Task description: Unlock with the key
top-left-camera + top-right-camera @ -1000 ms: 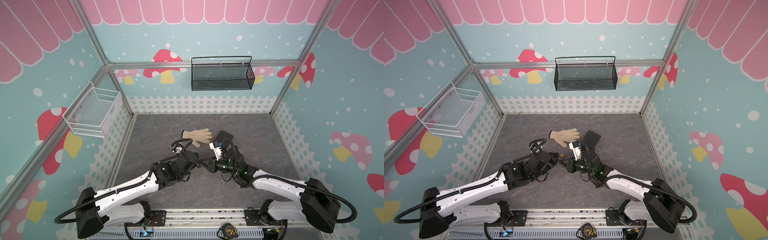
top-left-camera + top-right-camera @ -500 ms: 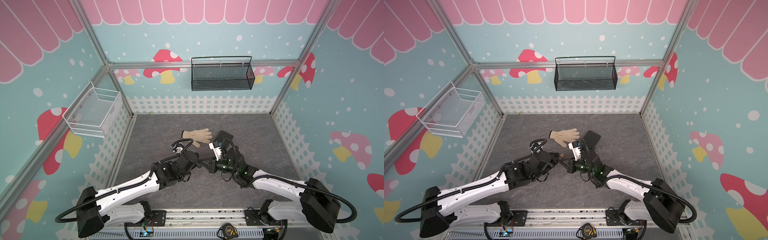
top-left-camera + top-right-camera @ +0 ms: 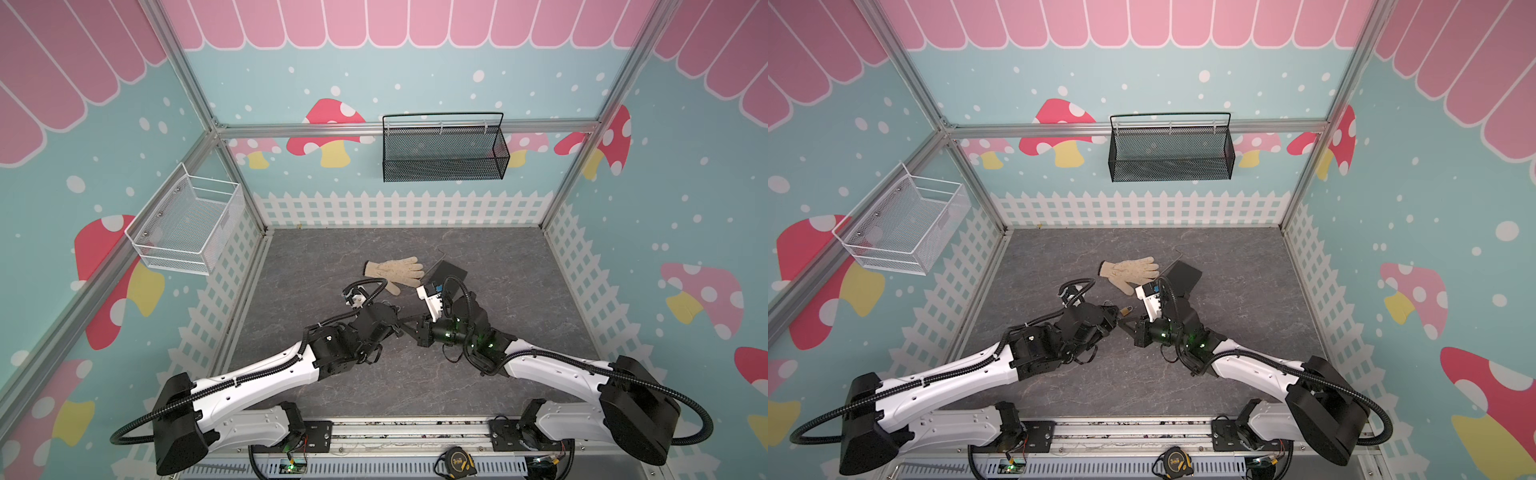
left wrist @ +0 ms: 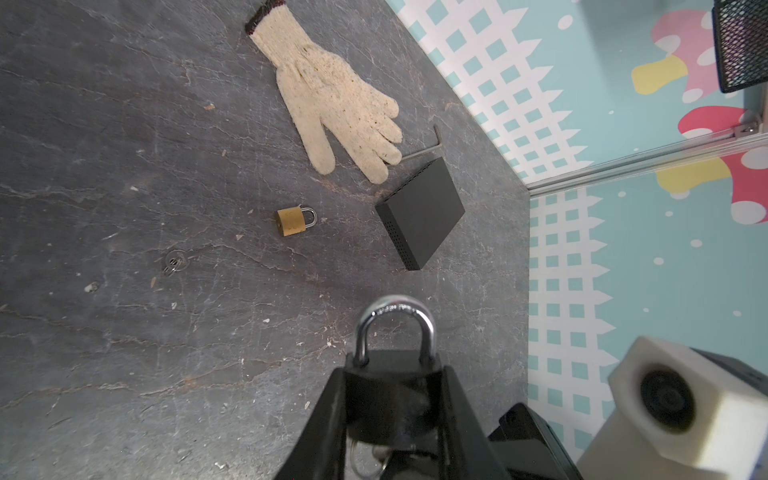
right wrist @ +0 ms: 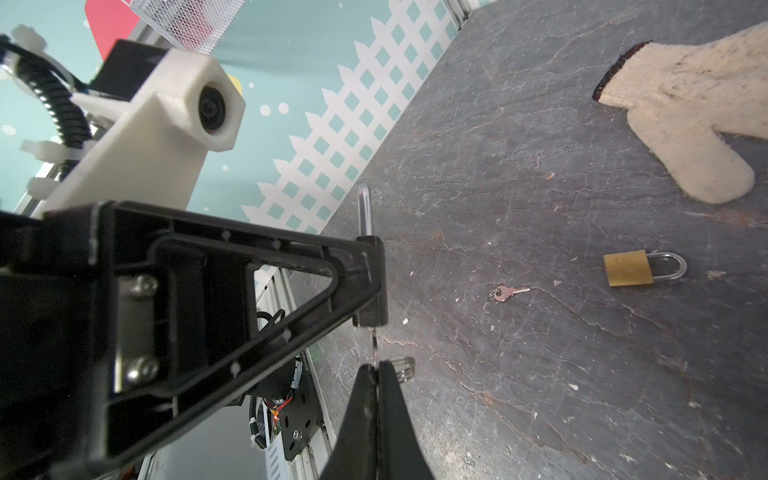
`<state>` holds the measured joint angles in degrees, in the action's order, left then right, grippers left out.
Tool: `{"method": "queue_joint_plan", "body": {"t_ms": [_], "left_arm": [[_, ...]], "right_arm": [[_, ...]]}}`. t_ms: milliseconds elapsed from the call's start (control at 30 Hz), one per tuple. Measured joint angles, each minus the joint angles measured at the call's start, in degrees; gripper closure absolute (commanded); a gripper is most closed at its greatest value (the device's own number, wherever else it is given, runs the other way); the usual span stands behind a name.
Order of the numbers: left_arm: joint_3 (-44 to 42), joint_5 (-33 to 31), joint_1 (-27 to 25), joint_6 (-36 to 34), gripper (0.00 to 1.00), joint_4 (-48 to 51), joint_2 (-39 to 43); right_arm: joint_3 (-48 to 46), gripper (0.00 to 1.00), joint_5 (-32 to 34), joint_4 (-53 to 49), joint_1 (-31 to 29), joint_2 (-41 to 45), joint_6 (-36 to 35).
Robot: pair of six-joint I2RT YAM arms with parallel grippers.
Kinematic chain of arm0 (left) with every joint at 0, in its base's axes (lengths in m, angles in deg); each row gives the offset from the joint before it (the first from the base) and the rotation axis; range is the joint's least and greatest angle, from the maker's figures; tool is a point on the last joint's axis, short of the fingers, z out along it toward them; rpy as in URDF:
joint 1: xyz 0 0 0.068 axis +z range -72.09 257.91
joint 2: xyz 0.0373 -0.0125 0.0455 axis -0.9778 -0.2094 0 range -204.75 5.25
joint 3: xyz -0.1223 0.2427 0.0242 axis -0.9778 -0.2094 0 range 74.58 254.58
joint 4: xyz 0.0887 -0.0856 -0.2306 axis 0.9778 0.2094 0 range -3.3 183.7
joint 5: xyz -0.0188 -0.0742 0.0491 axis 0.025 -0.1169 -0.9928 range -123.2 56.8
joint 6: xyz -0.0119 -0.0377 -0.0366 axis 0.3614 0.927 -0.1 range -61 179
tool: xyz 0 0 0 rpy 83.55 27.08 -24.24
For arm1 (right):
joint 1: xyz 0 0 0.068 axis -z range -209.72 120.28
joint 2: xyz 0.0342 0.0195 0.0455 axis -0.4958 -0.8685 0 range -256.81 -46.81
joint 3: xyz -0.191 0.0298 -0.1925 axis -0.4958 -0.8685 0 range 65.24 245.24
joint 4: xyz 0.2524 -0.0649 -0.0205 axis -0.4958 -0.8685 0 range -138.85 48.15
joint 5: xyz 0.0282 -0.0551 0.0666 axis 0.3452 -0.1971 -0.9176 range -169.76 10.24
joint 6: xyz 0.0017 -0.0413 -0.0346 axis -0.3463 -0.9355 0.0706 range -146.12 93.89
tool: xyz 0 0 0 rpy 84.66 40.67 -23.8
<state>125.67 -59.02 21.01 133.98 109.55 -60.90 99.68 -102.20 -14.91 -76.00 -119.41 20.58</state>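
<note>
The silver shackle (image 4: 396, 304) sits shut with the key in the black padlock, so my right gripper should open, roll back and regrip the key (image 5: 375, 345) to turn it further.
My left gripper (image 4: 393, 374) is shut on a black padlock (image 4: 390, 399), its silver shackle (image 4: 428, 328) sticking out past the fingers. The same padlock (image 5: 371, 286) shows edge-on in the right wrist view. A thin key (image 5: 375, 345) runs from its underside into my right gripper (image 5: 377, 365), which is shut on the key, the key ring (image 5: 405, 368) beside the tips. In both top views the left gripper (image 3: 392, 322) and right gripper (image 3: 409, 323) meet tip to tip above the middle of the floor, and the key is too small to make out.
On the grey floor lie a small brass padlock (image 4: 293, 221), a loose small key (image 4: 172, 262), a cream glove (image 3: 395, 270), a black box (image 3: 446, 272) and a hex key (image 4: 419, 151). A black basket (image 3: 444, 151) and a white basket (image 3: 187, 226) hang on the walls.
</note>
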Motion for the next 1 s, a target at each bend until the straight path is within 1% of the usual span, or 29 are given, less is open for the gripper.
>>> {"method": "queue_joint_plan", "body": {"t_ms": [167,300,333,467,567,767,1000], "left_arm": [[-0.1,0.3,0.2,-0.7,1.0,0.0,2.3],[-0.1,-0.5,1.0,-2.1,1.0,0.0,3.2],[-0.1,-0.8,1.5,-2.4,1.0,0.0,3.3],[-0.1,-1.6,2.8,-3.7,1.0,0.0,3.4],[0.0,-1.7,3.0,-4.3,1.0,0.0,3.4],[0.0,-1.6,3.0,-4.8,1.0,0.0,3.4],[0.0,-1.4,3.0,-4.9,1.0,-0.9,3.3]], "right_arm": [[-0.1,0.85,-0.4,0.8,-0.2,0.9,-0.6],[-0.2,0.73,-0.6,-0.3,-0.2,2.1,-0.4],[-0.2,0.72,-0.7,-1.0,-0.2,2.7,-0.2],[-0.2,0.69,-1.2,-2.5,-0.2,5.3,1.3],[-0.2,0.69,-1.1,-2.6,-0.2,5.5,2.8],[2.1,0.69,0.8,-2.9,-0.2,2.6,5.8],[4.6,0.69,2.7,-2.3,-0.8,0.7,6.9]]}}
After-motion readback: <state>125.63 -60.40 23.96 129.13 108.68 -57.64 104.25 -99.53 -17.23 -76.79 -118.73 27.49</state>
